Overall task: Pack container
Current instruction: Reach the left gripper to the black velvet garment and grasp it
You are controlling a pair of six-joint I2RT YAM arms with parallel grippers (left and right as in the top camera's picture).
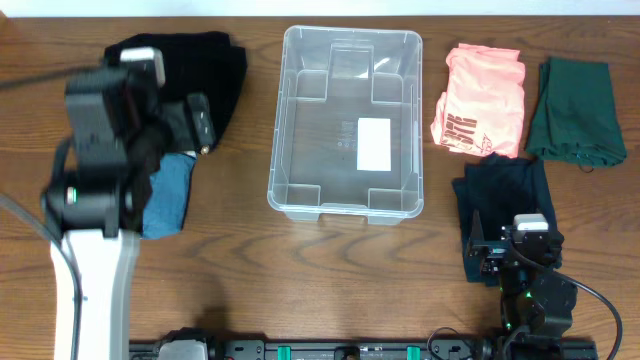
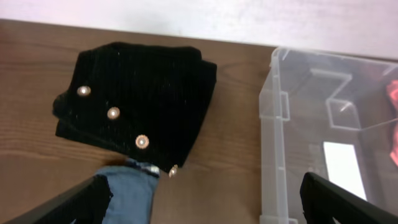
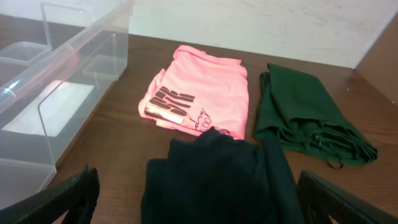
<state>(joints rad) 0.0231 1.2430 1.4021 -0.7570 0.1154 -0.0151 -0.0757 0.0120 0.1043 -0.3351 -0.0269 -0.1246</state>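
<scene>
The black garment's edge (image 1: 236, 85) next to the tub is clear of the blue denim. My left gripper should keep going down toward it until its fingers are on both sides of the fabric (image 1: 222, 68).
The container (image 1: 283, 130) is a clear rectangular tub at mid-table with a white label (image 1: 374, 143) on its bottom and nothing inside; its wall (image 2: 272, 124) shows in the left wrist view and its corner (image 3: 81, 46) in the right wrist view. My left gripper (image 1: 195, 122) (image 2: 205, 202) hangs open above bare wood, between a blue denim garment (image 2: 130, 190) and the tub. A black buttoned garment (image 2: 137, 93) lies just beyond it. My right gripper (image 1: 512, 250) (image 3: 199, 199) is open over the near end of a dark navy garment (image 3: 217, 180), holding nothing.
A pink shirt (image 1: 480, 100) (image 3: 199, 93) and a dark green garment (image 1: 575, 110) (image 3: 305, 112) lie right of the tub, behind the navy one (image 1: 505, 195). The black garment (image 1: 215, 75) and blue denim (image 1: 170, 195) lie to the tub's left. A pale wall runs along the table's far edge.
</scene>
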